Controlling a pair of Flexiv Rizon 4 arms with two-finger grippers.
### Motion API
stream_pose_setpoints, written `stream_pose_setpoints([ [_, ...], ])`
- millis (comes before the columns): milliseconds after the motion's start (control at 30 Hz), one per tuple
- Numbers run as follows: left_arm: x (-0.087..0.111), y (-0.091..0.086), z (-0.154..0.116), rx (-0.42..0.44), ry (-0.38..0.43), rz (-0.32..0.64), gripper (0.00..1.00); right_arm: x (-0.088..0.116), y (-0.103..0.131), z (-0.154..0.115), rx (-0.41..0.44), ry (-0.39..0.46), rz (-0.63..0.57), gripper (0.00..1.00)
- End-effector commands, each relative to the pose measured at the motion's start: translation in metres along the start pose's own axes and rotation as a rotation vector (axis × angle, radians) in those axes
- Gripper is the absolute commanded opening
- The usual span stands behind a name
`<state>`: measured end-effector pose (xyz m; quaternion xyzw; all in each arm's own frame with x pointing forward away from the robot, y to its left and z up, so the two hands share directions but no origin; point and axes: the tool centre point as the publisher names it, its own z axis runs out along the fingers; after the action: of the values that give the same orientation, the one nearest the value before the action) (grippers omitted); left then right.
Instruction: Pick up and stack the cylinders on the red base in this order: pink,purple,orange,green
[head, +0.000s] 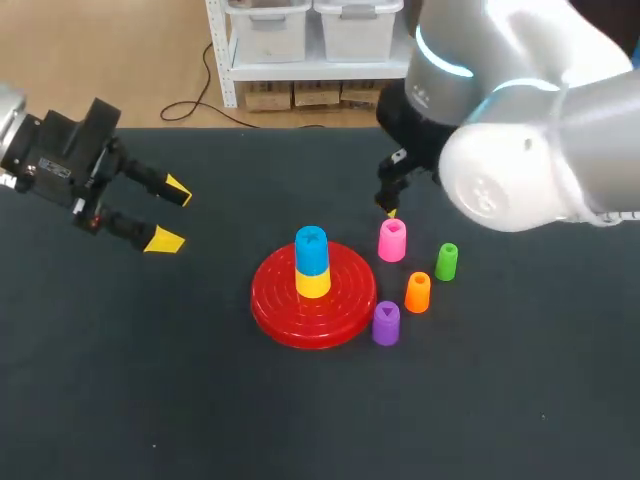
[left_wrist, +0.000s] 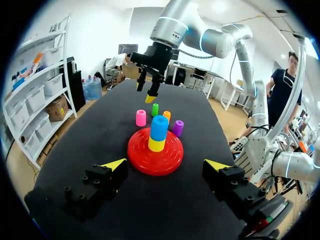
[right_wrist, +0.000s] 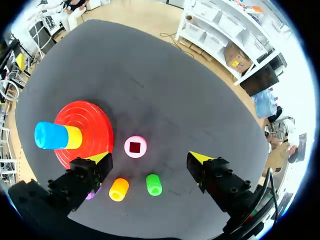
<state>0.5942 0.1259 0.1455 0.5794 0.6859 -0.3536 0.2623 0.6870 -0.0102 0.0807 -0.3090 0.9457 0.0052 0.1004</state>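
Note:
The pink cylinder (head: 392, 241) will slide over the blue cylinder's top when the robot stacks it, because only a short yellow band (head: 313, 286) shows under the blue cylinder.
The red base (head: 280, 300) lies mid-table and carries a yellow cylinder (head: 313, 283) with a blue one (head: 311, 249) on top. To its right stand the pink (head: 392, 240), green (head: 447, 261), orange (head: 418, 292) and purple (head: 386, 323) cylinders. My right gripper (right_wrist: 150, 157) hangs open above the pink cylinder (right_wrist: 135, 147), which sits just ahead of its fingers; green (right_wrist: 154, 184) and orange (right_wrist: 119, 189) lie under it. In the head view the arm hides most of that gripper (head: 392, 205). My left gripper (head: 168, 213) is open and empty, left of the base (left_wrist: 145, 160).
The dark table top (head: 150, 380) surrounds the stack. The big right arm (head: 520, 130) looms over the table's back right. From the left wrist view, the right gripper (left_wrist: 147, 92) hovers beyond the pink cylinder (left_wrist: 141, 118).

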Motion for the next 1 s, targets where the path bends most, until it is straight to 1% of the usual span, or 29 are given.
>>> stream_pose_setpoints([
  [33,0.001,0.001,0.000,0.002,-0.001,0.002,1.00,-0.002,0.006,0.008,-0.010,0.024,0.004,1.00],
  [233,0.001,0.001,0.000,0.002,-0.001,0.002,1.00,0.003,0.014,0.016,-0.068,0.056,0.024,1.00],
  [300,0.001,0.001,0.000,0.002,-0.001,0.002,1.00,0.005,0.017,0.019,-0.075,0.064,0.021,1.00],
  [533,0.001,0.001,0.000,0.002,-0.001,0.002,1.00,0.009,0.021,0.026,-0.049,0.095,-0.008,1.00],
  [733,0.001,0.001,0.000,0.002,-0.001,0.002,1.00,0.009,0.024,0.035,-0.052,0.116,-0.022,1.00],
  [967,0.001,0.001,0.000,0.002,-0.001,0.002,1.00,0.010,0.020,0.044,-0.045,0.144,-0.016,1.00],
  [1000,0.001,0.001,0.000,0.002,-0.001,0.002,1.00,0.010,0.020,0.044,-0.045,0.145,-0.014,0.97],
])
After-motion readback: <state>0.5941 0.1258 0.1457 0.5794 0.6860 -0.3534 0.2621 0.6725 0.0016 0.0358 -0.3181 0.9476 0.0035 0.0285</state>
